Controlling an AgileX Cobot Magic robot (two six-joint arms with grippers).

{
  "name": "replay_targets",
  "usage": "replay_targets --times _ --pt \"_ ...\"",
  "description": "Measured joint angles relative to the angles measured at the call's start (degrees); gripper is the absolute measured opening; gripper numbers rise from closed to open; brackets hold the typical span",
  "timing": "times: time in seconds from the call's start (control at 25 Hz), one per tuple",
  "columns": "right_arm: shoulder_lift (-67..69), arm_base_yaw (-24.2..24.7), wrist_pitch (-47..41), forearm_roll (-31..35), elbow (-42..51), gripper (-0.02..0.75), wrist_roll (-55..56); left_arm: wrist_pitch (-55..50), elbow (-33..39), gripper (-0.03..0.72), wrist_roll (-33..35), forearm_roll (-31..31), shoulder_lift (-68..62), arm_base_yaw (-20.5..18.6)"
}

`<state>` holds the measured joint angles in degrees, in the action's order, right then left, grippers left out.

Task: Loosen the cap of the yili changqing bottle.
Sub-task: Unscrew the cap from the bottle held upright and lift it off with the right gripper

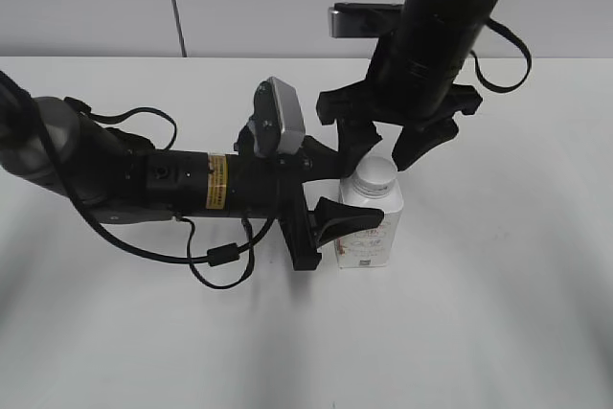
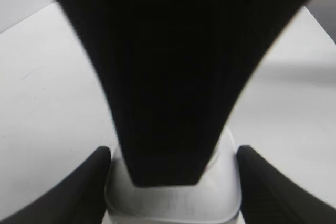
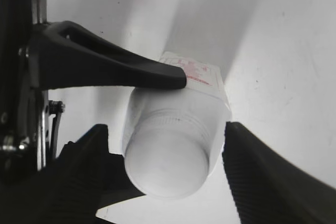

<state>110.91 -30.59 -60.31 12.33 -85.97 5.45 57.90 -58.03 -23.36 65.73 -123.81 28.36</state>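
The white ribbed cap (image 1: 375, 174) has fine ridges (image 3: 170, 121) around its round side, so I expect it to unscrew and come fully off the bottle's neck when I turn it.
The yili changqing bottle (image 1: 370, 229) stands upright on the white table, white with pink and red label marks. Its white ribbed cap (image 1: 375, 174) sits on the neck. My left gripper (image 1: 347, 191) reaches in from the left and is shut on the bottle's body (image 2: 173, 205), one finger on each side. My right gripper (image 1: 381, 162) comes down from above and is open, with its fingers on either side of the cap (image 3: 165, 169) and a gap on both sides. In the right wrist view (image 3: 165, 132) one left finger (image 3: 105, 69) presses against the bottle's shoulder (image 3: 197, 77). In the left wrist view the right arm hides the cap.
The white table (image 1: 498, 313) runs to a pale wall at the back. A black cable (image 1: 222, 258) loops under the left arm. A strap loop (image 1: 508, 59) hangs from the right arm.
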Motion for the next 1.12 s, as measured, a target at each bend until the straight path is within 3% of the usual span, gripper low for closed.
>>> replay_targets --times 0.16,0.4,0.68,1.12 --pt "1.2 0.0 -2.1 0.0 0.0 0.526 0.0 0.0 0.0 0.44 0.0 0.0 0.0 0.0" --pt "1.3 0.0 -2.9 0.1 0.0 0.403 0.0 0.0 0.0 0.44 0.0 0.0 0.0 0.0" --pt "1.3 0.0 -3.7 0.2 0.0 0.403 -3.6 0.0 0.0 0.44 0.0 0.0 0.0 0.0" --pt "1.3 0.0 -3.7 0.2 0.0 0.398 -49.4 0.1 0.0 0.44 0.2 0.5 0.0 0.0"
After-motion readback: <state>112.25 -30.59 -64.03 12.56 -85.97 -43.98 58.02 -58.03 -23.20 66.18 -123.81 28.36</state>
